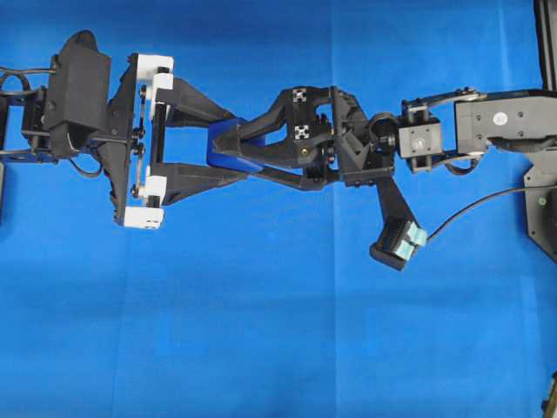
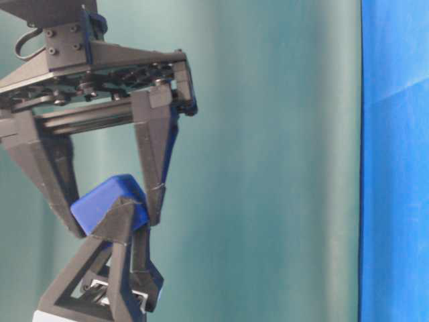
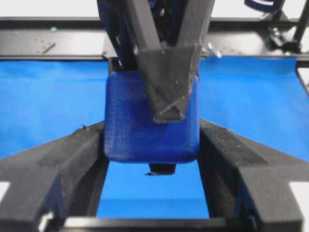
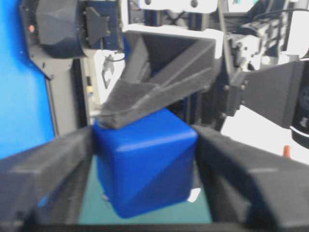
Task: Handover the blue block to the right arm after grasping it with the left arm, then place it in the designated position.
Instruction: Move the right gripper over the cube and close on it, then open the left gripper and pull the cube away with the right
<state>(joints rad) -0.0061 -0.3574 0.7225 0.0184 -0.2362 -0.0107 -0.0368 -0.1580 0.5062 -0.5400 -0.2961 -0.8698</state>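
Note:
Both of my grippers are closed on the blue block, so my left gripper should first open its fingers from the block's sides, and then my right gripper will carry the block away.
The blue block hangs above the blue cloth between both grippers, mid-left in the overhead view. My left gripper, the one with white brackets, reaches in from the left and is shut on the block, its fingers pressing its two sides. My right gripper comes from the right, turned a quarter turn. One pointed fingertip lies on the block's top and the other shows just beneath it. In the right wrist view both right fingers touch the block. The table-level view shows the block gripped crosswise.
Blue cloth covers the table below the arms. The right arm's wrist camera hangs under its wrist with a cable trailing right. A black frame rail borders the cloth's far edge. A teal backdrop stands behind.

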